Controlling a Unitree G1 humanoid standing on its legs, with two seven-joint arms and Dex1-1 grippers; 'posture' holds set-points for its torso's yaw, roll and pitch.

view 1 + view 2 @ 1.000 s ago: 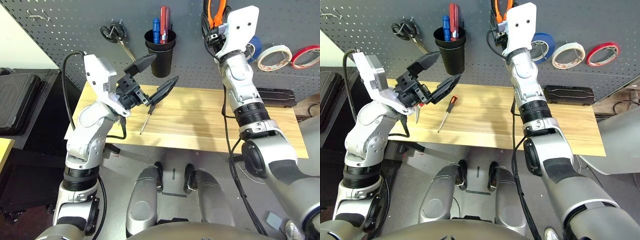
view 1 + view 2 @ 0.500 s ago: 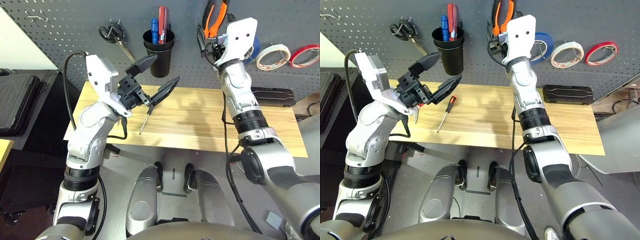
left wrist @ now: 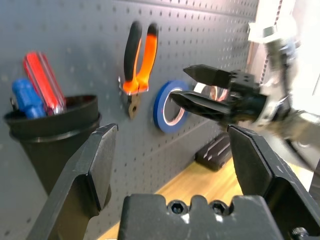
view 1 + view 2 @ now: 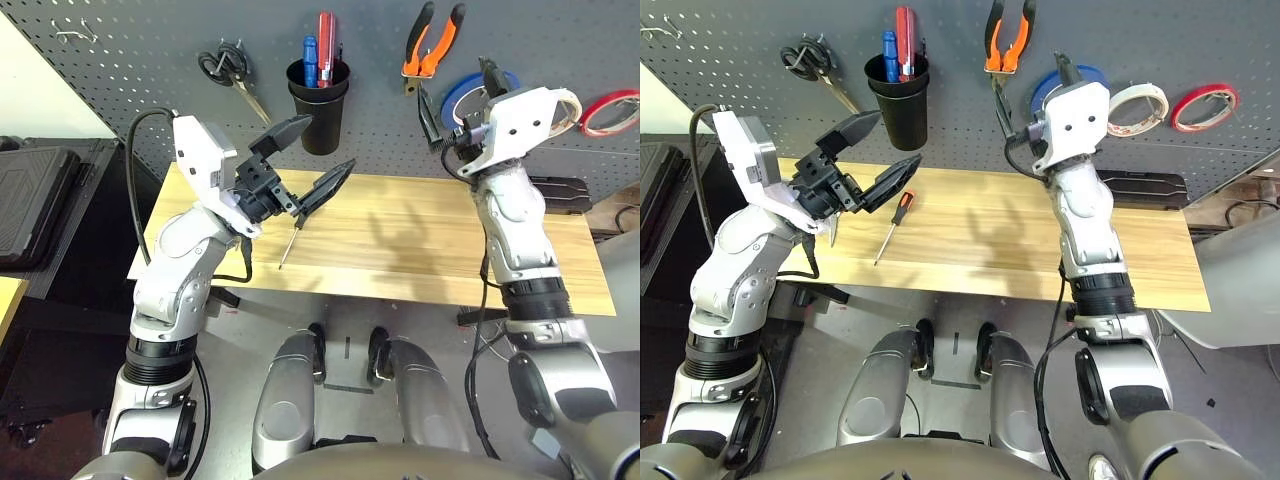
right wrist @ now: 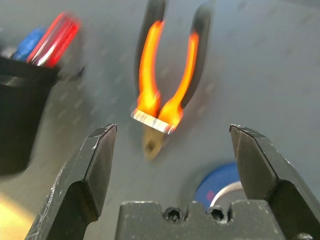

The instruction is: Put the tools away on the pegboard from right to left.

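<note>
The thin screwdriver (image 4: 290, 248) will lean in the black cup with its handle up when I lower it in, because blue and red handles (image 4: 318, 56) stick up above the cup's rim.
The orange-and-black pliers (image 4: 430, 40) hang handles-up on the dark grey pegboard (image 4: 150, 50), also seen in the right wrist view (image 5: 167, 90). My right gripper (image 4: 458, 92) is open and empty, just below and in front of them. The white tape roll (image 4: 1137, 108) hangs on the board to their right. The thin screwdriver (image 4: 892, 225) lies on the wooden table (image 4: 400, 240). My left gripper (image 4: 315, 155) hovers open and empty above the table's left part. Under it shows a metal blade tip (image 4: 833, 233) with a bit of red, the scissors mostly hidden.
Black-handled scissors (image 4: 228, 68) hang at the board's left. A black cup (image 4: 320, 95) beside them holds a blue and a red screwdriver. A blue tape roll (image 3: 167, 107) and a red one (image 4: 1205, 105) hang on the board. A black case (image 4: 1140, 188) lies at the table's back right.
My right gripper opened off the pliers and drew back and down from the pegboard. The pliers stay hanging. The left arm has not moved.
</note>
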